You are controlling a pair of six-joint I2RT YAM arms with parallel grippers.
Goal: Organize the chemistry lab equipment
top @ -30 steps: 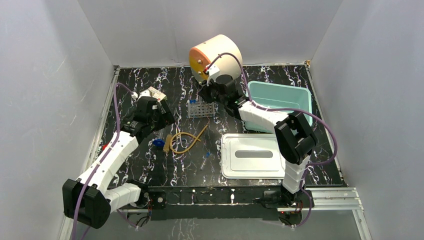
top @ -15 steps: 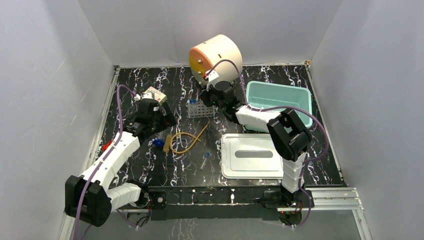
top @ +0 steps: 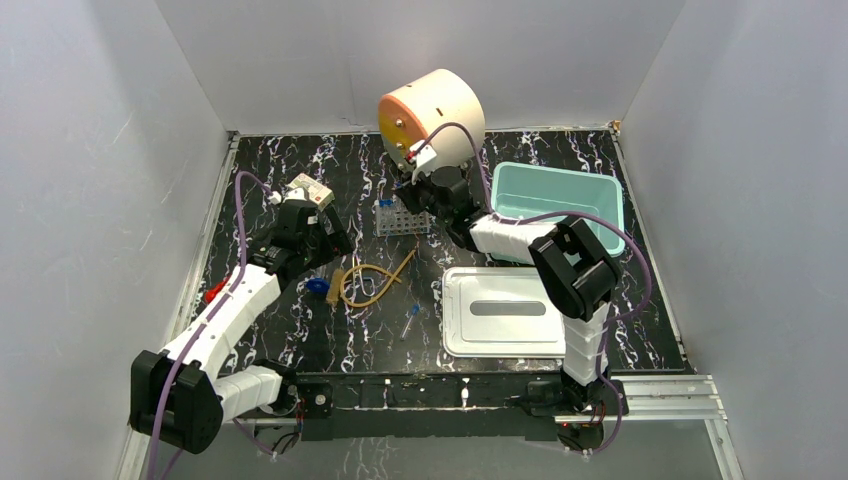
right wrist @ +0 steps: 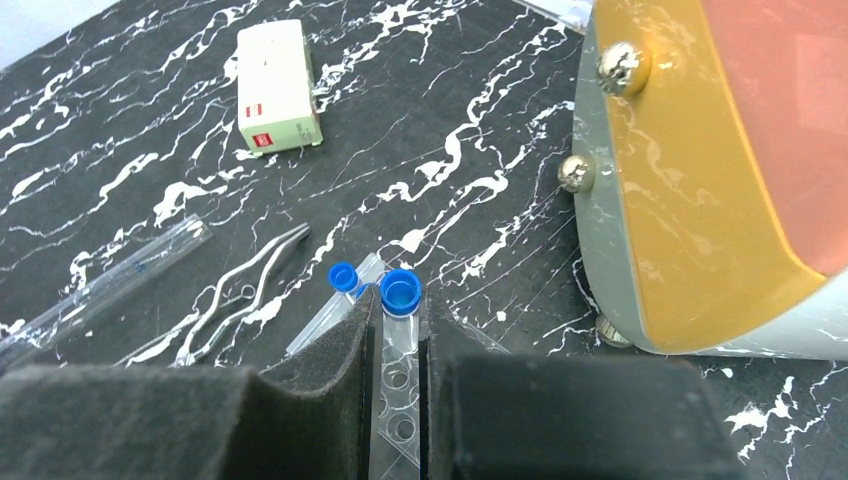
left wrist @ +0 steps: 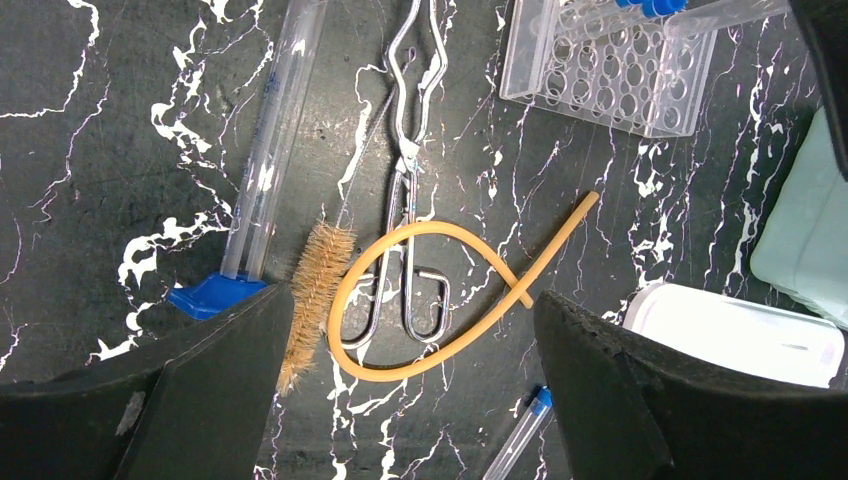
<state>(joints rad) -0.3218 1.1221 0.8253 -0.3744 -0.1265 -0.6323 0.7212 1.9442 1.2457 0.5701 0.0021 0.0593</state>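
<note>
My right gripper holds the blue-capped tube (right wrist: 400,300) upright over free holes in the clear tube rack (top: 402,222) and should keep lowering it until a hole holds it, then release.
My right gripper (right wrist: 398,318) is shut on a clear blue-capped tube (right wrist: 400,294), held upright over the small clear tube rack (top: 403,219). A second blue-capped tube (right wrist: 343,277) stands in the rack beside it. My left gripper (left wrist: 415,400) is open and empty above the tan rubber-tubing coil (left wrist: 440,300). The coil lies over metal tongs (left wrist: 405,170), beside a short tan bristle brush (left wrist: 315,290). A long clear tube with a blue base (left wrist: 270,150) lies to the left. A small blue-capped tube (left wrist: 520,435) lies near the right finger.
The round cream-and-orange cabinet (top: 432,112) stands just behind the right gripper. The teal tub (top: 560,200) is at the right, with its white lid (top: 500,310) in front of it. A small cream box (right wrist: 277,88) lies at the back left.
My right gripper has shifted slightly left and nearer over the rack, and its elbow has folded in. My left gripper has moved slightly.
</note>
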